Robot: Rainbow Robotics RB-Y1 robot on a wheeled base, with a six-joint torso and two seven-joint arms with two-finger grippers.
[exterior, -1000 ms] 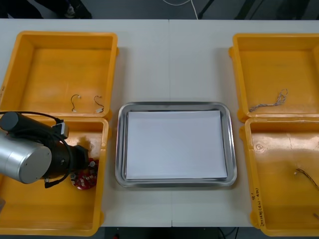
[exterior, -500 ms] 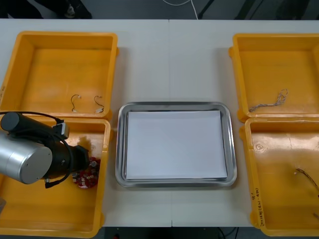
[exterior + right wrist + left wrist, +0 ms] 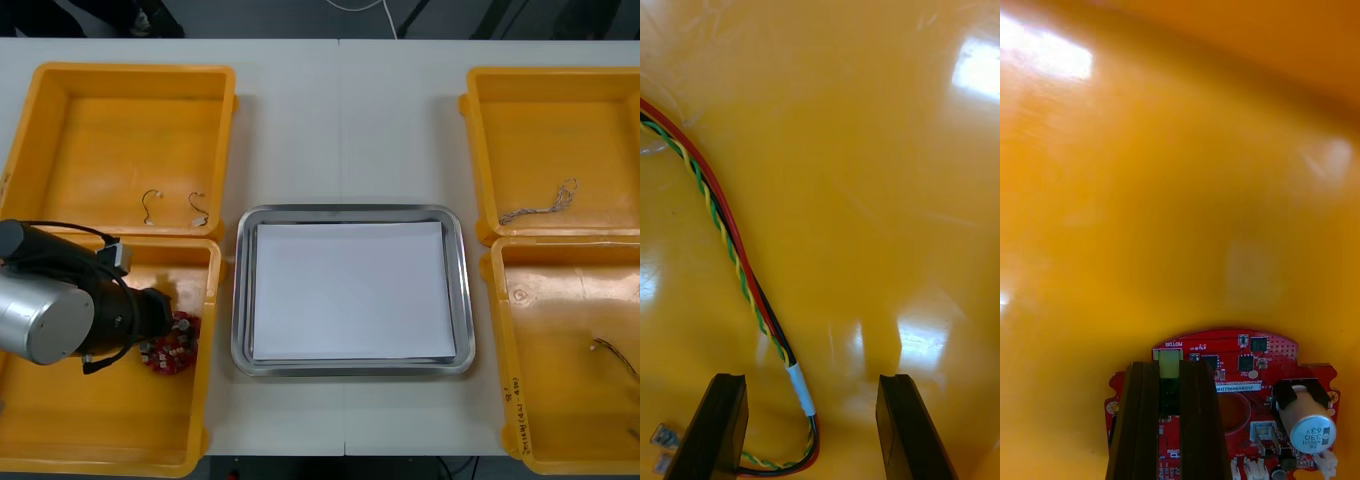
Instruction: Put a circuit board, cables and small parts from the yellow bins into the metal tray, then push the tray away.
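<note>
Only the white sleeve [image 3: 800, 389] holds the cable together, so its yellow and green wires [image 3: 729, 240] will spread away from the red and black wires when I lift the cable.
A round red circuit board [image 3: 174, 344] lies in the near left yellow bin [image 3: 60, 430]. My left gripper [image 3: 166, 324] is down in that bin, over the board's left edge. In the left wrist view its fingers [image 3: 1142, 420] stand almost together, shut on a small yellow-green part on the circuit board [image 3: 1251, 360]. My right gripper [image 3: 811, 382] is open, low over an orange bin floor [image 3: 865, 150], with the end of a red and yellow cable [image 3: 730, 247] running between its fingers. The metal tray [image 3: 352, 212], white inside, sits at the table's middle.
The far left bin [image 3: 130, 80] holds two short thin cables [image 3: 174, 206]. A twisted cable [image 3: 540, 205] lies in the far right bin [image 3: 550, 80]. Another cable [image 3: 612, 355] lies in the near right bin [image 3: 520, 420].
My left gripper has shut on the circuit board. The left arm has drawn slightly to the left, and the board has shifted a little with it.
</note>
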